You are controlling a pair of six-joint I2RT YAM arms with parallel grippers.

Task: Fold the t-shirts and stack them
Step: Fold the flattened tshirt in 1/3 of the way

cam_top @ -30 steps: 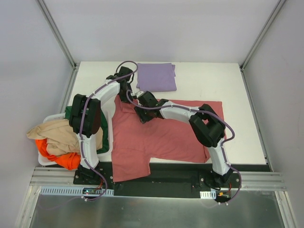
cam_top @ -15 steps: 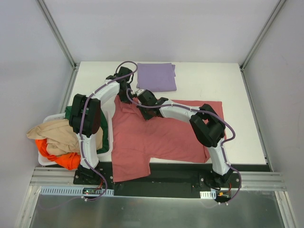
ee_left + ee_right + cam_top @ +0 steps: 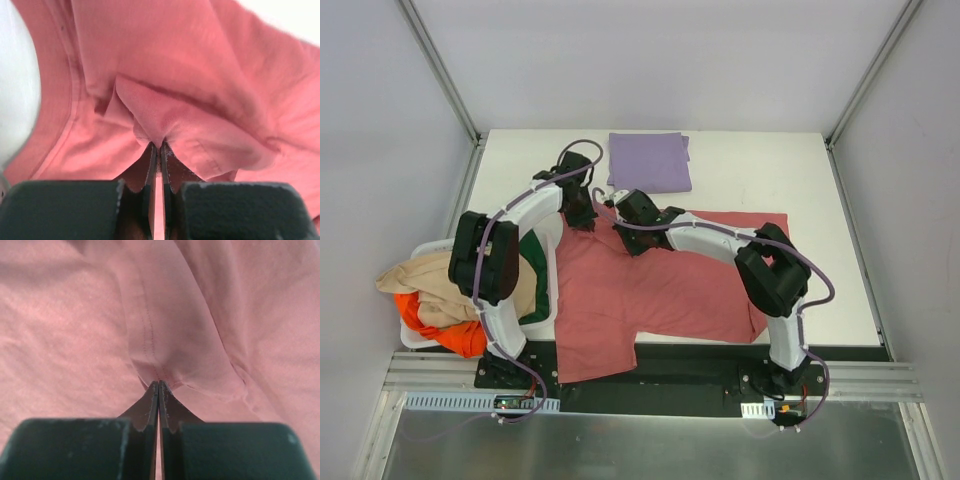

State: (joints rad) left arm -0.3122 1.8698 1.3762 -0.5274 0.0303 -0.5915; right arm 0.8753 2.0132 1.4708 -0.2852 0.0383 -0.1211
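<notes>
The pinched fold is low over the spread salmon-red shirt. My left gripper should keep laying the fold toward the shirt's front edge and let it go flat there.
A salmon-red t-shirt lies spread on the white table, its near part hanging over the front edge. My left gripper is shut on a pinch of the shirt's fabric at its far left corner, near the collar band. My right gripper is shut on a seamed fold of the same shirt, just right of the left gripper. A folded lilac t-shirt lies flat at the back of the table.
A white basket at the table's left edge holds a tan, an orange and a green garment. Bare table lies right of the shirts.
The left gripper has shifted slightly toward the front and left, and the right one slightly right, while holding the shirt's top-left part. The left arm's elbow has swung left, and the shirt's top-left corner is drawn in.
</notes>
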